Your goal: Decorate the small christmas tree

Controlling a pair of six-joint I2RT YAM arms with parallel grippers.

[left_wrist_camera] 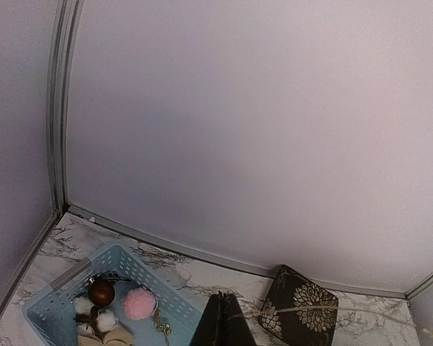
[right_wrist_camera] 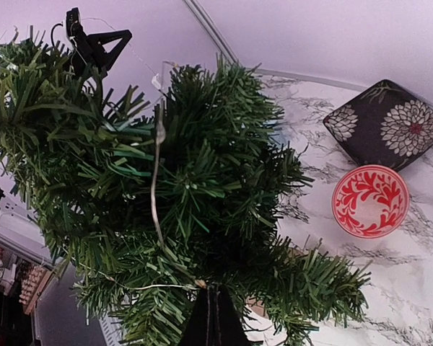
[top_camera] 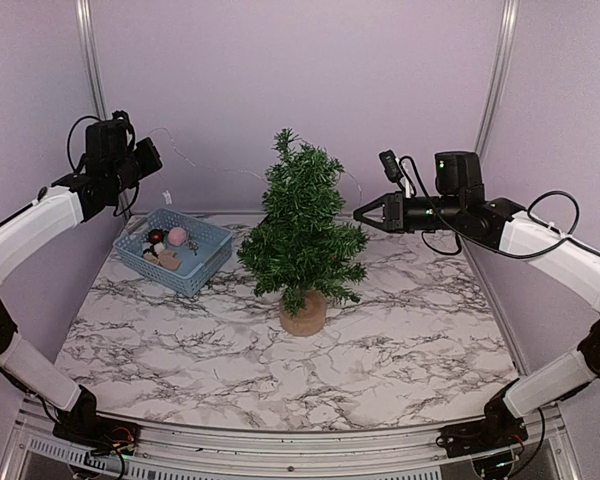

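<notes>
My right gripper should open while my left gripper brings the wire around the tree's front [top_camera: 298,235], because the light wire [top_camera: 220,168] runs behind the tree between my grippers.
The small christmas tree [top_camera: 300,225] stands mid-table on a tan stump [top_camera: 303,313]; its branches fill the right wrist view [right_wrist_camera: 202,180]. A thin light wire [right_wrist_camera: 157,180] lies across the branches. One end of it runs into the tip of my right gripper [right_wrist_camera: 215,292], which is shut on it at the tree's right side [top_camera: 358,213]. My left gripper [top_camera: 158,152] is raised high at the back left. It is also shut [left_wrist_camera: 226,299], and a thin wire [left_wrist_camera: 281,312] leads away from its tips.
A blue basket [top_camera: 205,262] left of the tree holds a brown ball [left_wrist_camera: 101,292], a pink pom-pom [left_wrist_camera: 138,303] and white puffs. Behind the tree lie a dark floral box [right_wrist_camera: 386,122] and a red-and-white bowl [right_wrist_camera: 370,200]. Walls close in the back and sides.
</notes>
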